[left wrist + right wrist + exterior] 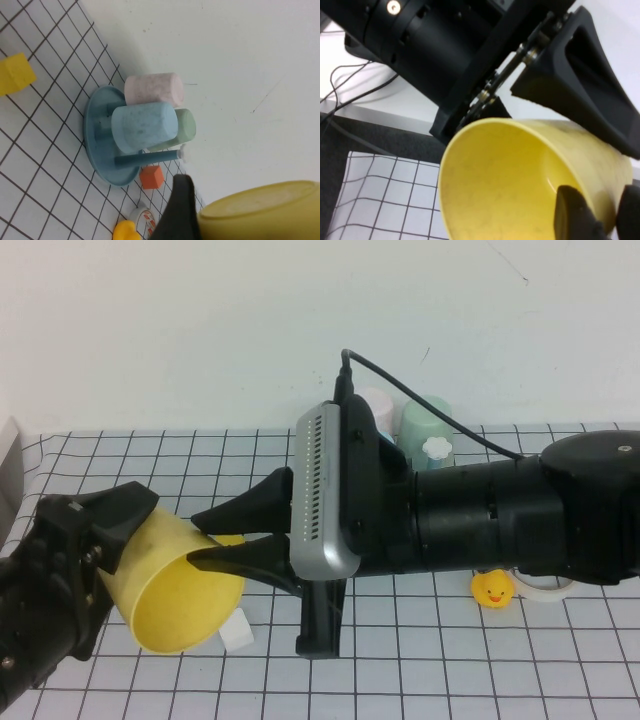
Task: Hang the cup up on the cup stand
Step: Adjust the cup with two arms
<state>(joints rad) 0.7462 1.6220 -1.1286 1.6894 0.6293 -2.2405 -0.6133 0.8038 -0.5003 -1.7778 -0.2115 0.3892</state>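
My left gripper is holding only the cup's base end. The yellow cup (180,575) will turn in that grip when I pull on the cup's rim.
The yellow cup (185,600) lies tilted in the air at the front left, its mouth toward the right arm. My left gripper (120,540) is shut on its base end; one left finger (176,210) shows beside the cup's bottom (265,210). My right gripper (195,537) is open and straddles the cup's rim. In the right wrist view the gripper (597,200) has one finger inside the cup (495,180) and one outside. The blue cup stand (100,135) holds pink, light blue and green cups, and one peg (150,159) is free. In the high view my right arm hides most of the stand.
A green cup (425,430) and a pink cup (378,400) show behind my right arm. A yellow duck (493,588) and a white tape roll (545,588) lie under that arm. A white block (237,632) sits below the cup. An orange cube (151,176) lies by the stand.
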